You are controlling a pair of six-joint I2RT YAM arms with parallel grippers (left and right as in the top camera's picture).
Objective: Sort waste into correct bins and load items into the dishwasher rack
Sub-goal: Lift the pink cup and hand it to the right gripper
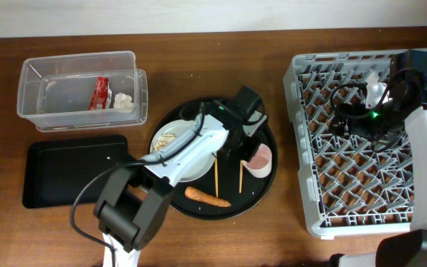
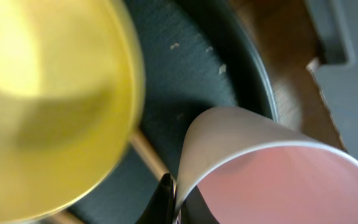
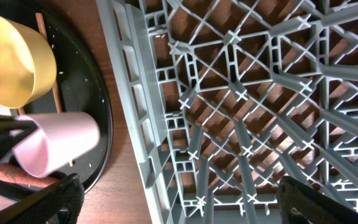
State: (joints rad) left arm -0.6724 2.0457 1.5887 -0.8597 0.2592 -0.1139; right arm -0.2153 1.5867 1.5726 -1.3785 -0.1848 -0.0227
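Note:
The pink cup [image 1: 259,162] is held by its rim in my left gripper, and the dishwasher rack [image 1: 354,174] is under my right gripper, so next I hand the cup over first.
My left gripper [image 2: 176,202] is shut on the rim of the small pink cup [image 2: 278,180], which lies tilted on the round black tray; the cup also shows from overhead [image 1: 259,157]. The yellow bowl [image 2: 48,106] sits right beside it, hidden under my arm from overhead. Two chopsticks [image 1: 216,175] and the carrot [image 1: 207,196] lie on the tray. The white plate [image 1: 170,141] holds beige scraps. My right gripper [image 3: 185,208] is open and empty above the dishwasher rack [image 1: 310,148]. The clear tub [image 1: 80,63] holds the red wrapper [image 1: 100,93] and white tissue [image 1: 124,101].
The flat black tray [image 1: 73,172] lies at the left front, below the tub. The round black tray [image 1: 199,211] sits mid-table, close to the rack's left wall. A small pale object [image 1: 375,87], possibly the blue cup, stands in the rack by my right arm.

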